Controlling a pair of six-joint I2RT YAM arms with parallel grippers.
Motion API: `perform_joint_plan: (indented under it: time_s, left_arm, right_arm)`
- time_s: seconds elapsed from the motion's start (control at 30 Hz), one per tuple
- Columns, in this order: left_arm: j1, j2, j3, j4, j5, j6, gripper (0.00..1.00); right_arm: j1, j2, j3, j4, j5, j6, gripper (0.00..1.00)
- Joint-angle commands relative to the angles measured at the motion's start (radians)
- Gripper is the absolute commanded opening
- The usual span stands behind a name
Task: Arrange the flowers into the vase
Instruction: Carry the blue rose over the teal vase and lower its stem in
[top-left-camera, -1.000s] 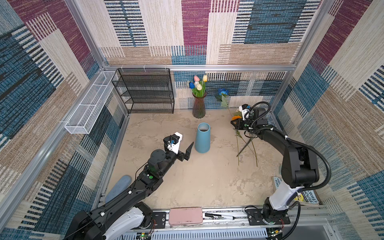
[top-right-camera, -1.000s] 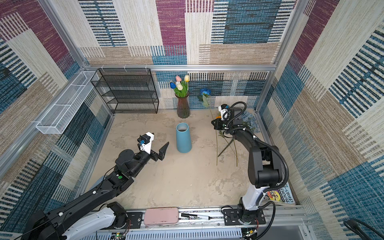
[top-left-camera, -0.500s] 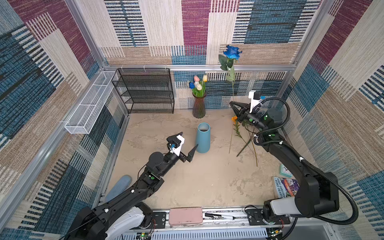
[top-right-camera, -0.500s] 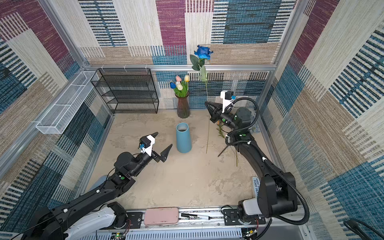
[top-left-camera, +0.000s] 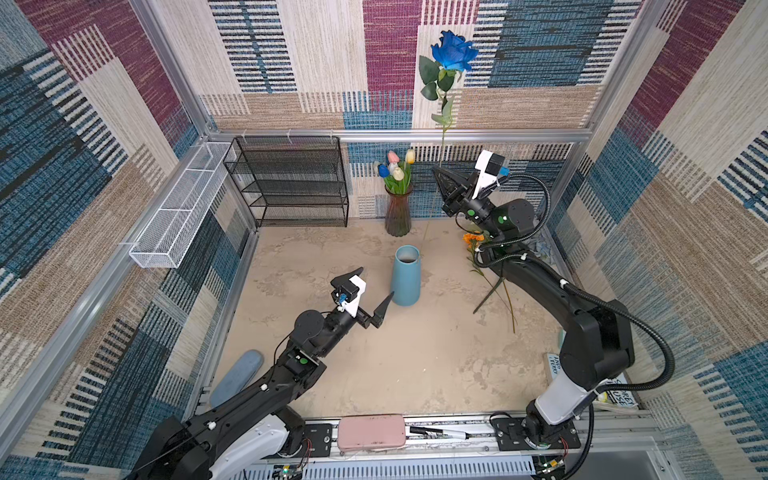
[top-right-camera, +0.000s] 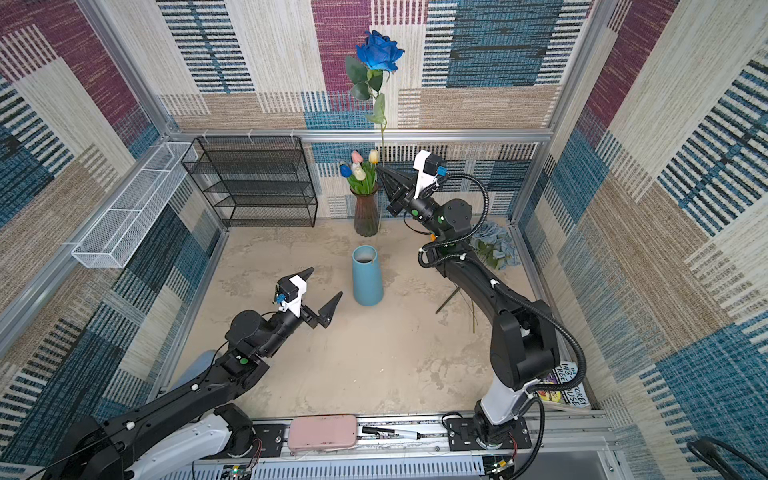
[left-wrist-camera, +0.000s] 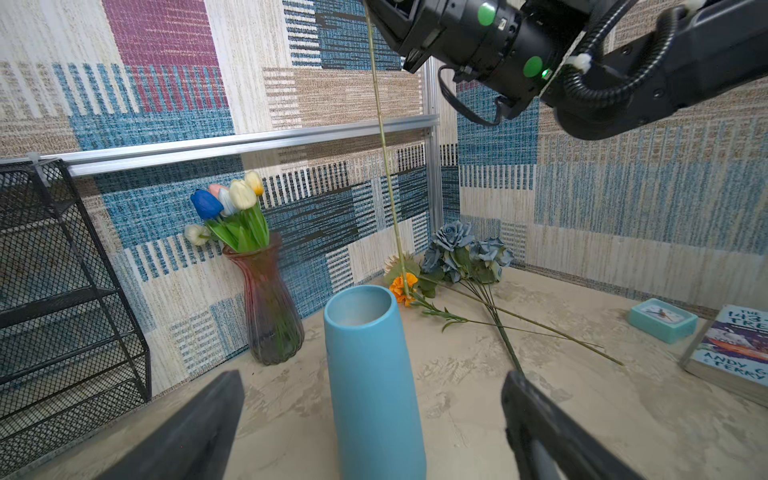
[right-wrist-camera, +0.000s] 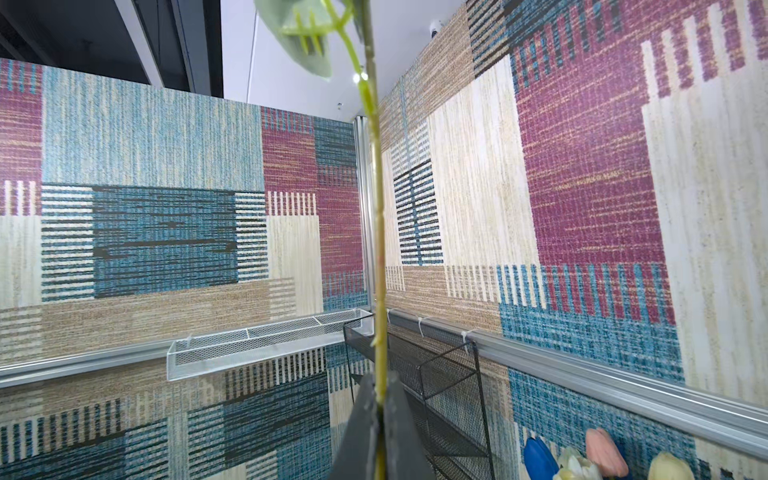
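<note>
My right gripper is holding the rose upright with its stem's lower end beside the light-blue vase's opening (top-left-camera: 408, 253), so it should keep moving across and down until the stem goes in.
An empty light-blue vase (top-left-camera: 406, 276) (top-right-camera: 367, 276) (left-wrist-camera: 370, 365) stands mid-table. My right gripper (top-left-camera: 435, 169) (top-right-camera: 379, 168) (right-wrist-camera: 378, 384) is shut on the thin green stem of a deep-blue rose (top-left-camera: 453, 45) (top-right-camera: 379, 52), held upright high above the table. The stem's lower end (left-wrist-camera: 405, 274) hangs just behind the vase's rim, outside the mouth. My left gripper (top-left-camera: 374, 284) (top-right-camera: 326, 282) (left-wrist-camera: 370, 388) is open, its fingers pointing towards the vase without touching it. An orange flower (left-wrist-camera: 402, 286) and dusty-blue roses (left-wrist-camera: 461, 253) lie on the table. Tulips (top-left-camera: 395, 170) stand in a dark glass vase (top-left-camera: 398, 214).
A black wire shelf (top-left-camera: 291, 183) stands at the back left and a white wire basket (top-left-camera: 178, 208) hangs on the left wall. Books (left-wrist-camera: 735, 345) and a small teal clock (left-wrist-camera: 663, 320) lie at the right. A pink case (top-left-camera: 371, 432) and a marker (top-left-camera: 440, 433) rest on the front rail.
My right gripper has lifted the blue rose off the table to upright and carried it left toward the blue vase. My left gripper has stayed nearly in place by the vase.
</note>
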Motion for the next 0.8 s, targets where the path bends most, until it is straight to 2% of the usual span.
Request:
perform_joint_plan:
  time_s: [0.0, 0.13, 0.23, 0.47, 0.77]
  left_arm:
    - [0.001, -0.006, -0.006, 0.026, -0.023, 0.031, 0.99]
    - [0.001, -0.007, -0.018, 0.027, -0.024, 0.02, 0.99]
    - [0.001, -0.008, -0.025, 0.035, -0.034, 0.014, 0.99]
    - [0.001, -0.004, -0.029, 0.024, -0.04, 0.02, 0.99]
    - [0.001, 0.021, -0.032, 0.044, -0.045, 0.012, 0.99]
  right_arm:
    - [0.006, 0.051, 0.073, 0.046, 0.056, 0.014, 0.0]
    - [0.028, 0.118, 0.155, 0.013, 0.065, -0.016, 0.0]
    - [0.035, 0.133, 0.139, 0.015, 0.069, -0.026, 0.0]
    - [0.063, 0.092, -0.044, 0.069, 0.066, -0.122, 0.0]
    - [0.084, 0.034, -0.279, 0.121, -0.045, -0.238, 0.0]
